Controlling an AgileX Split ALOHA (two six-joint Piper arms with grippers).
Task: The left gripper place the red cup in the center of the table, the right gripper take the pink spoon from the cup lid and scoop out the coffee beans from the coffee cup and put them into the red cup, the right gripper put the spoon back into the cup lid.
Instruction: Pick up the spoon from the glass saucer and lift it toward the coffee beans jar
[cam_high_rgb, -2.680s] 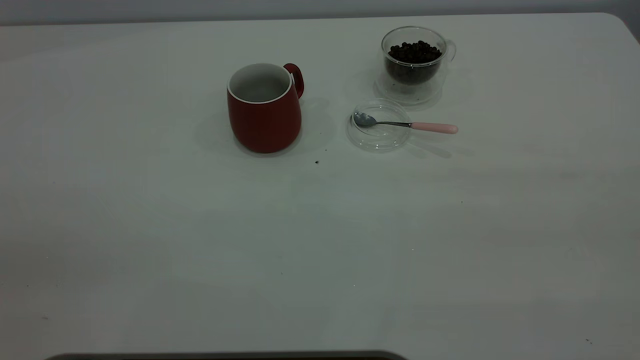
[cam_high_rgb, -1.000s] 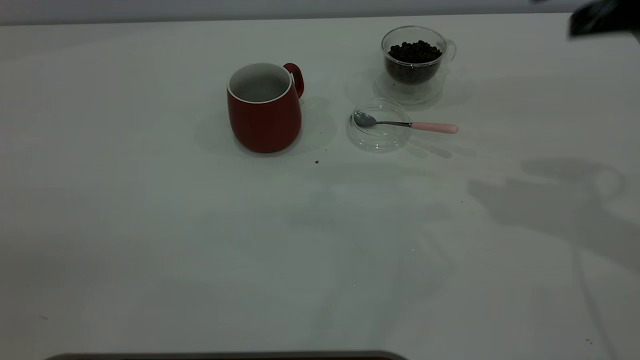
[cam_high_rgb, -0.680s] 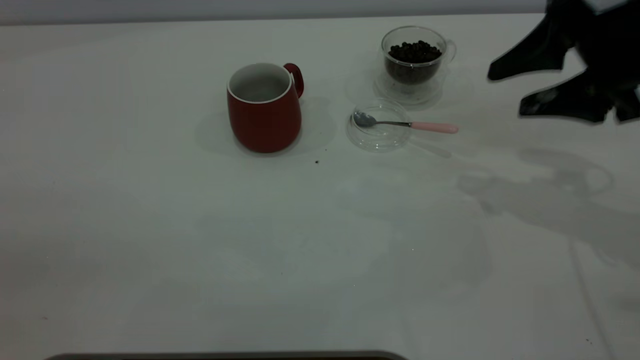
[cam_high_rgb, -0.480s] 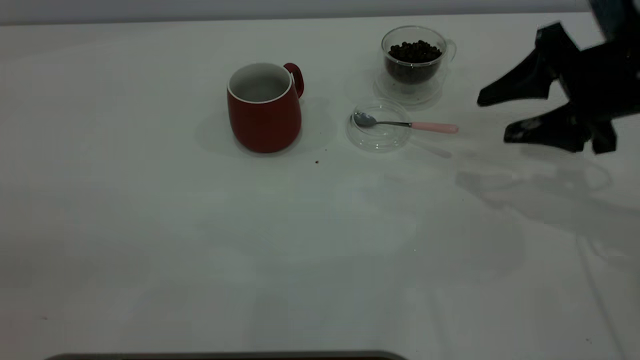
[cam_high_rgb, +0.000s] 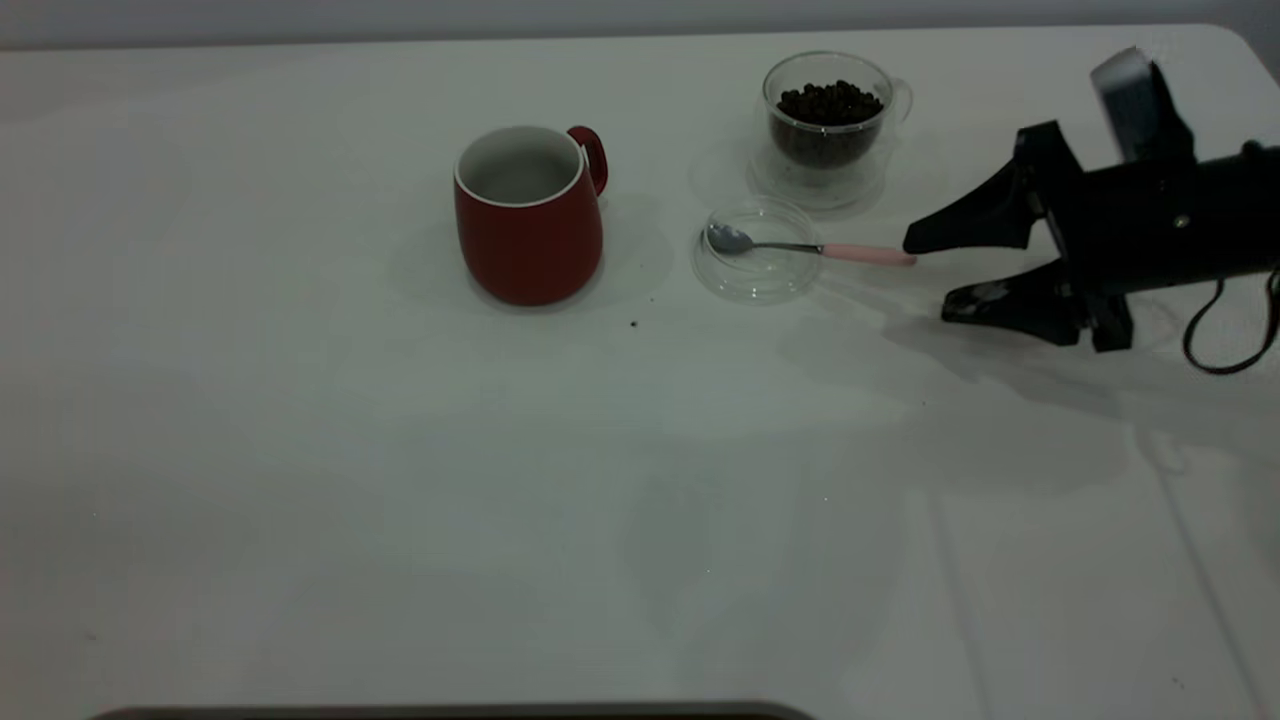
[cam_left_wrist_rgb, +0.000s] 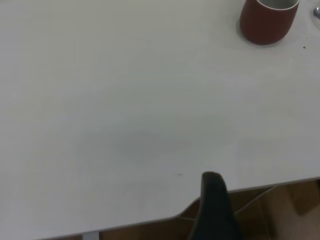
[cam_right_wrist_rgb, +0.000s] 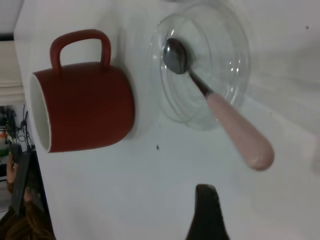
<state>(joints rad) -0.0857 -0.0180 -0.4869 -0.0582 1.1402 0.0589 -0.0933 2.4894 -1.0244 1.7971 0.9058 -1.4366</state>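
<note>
I expect the spoon to bring up just a few coffee beans (cam_high_rgb: 830, 104) when I scoop, because the pink spoon's bowl (cam_high_rgb: 727, 239) is small next to the glass coffee cup.
The red cup (cam_high_rgb: 528, 235) stands upright and empty near the middle of the white table (cam_high_rgb: 400, 450), handle to the back. To its right lies the clear cup lid (cam_high_rgb: 757, 280) with the pink spoon (cam_high_rgb: 866, 255) resting in it, its handle sticking out to the right. Behind the lid the glass coffee cup (cam_high_rgb: 826, 150) holds coffee beans (cam_high_rgb: 830, 103). My right gripper (cam_high_rgb: 929, 278) is open and low, with its upper tip just off the handle's end. In the right wrist view the spoon (cam_right_wrist_rgb: 235, 130) lies ahead of one fingertip (cam_right_wrist_rgb: 206, 197). My left gripper (cam_left_wrist_rgb: 214, 200) hangs over the table's edge, far from the red cup (cam_left_wrist_rgb: 267, 22).
A few dark specks (cam_high_rgb: 633, 323) lie in front of the red cup. The right arm's black cable (cam_high_rgb: 1225, 335) loops down at the far right. Brown cardboard (cam_left_wrist_rgb: 280, 210) shows below the table edge in the left wrist view.
My right gripper came in from the upper right, dropped toward the table and moved left up to the spoon handle's end, staying open. The cups, lid and spoon stayed put.
</note>
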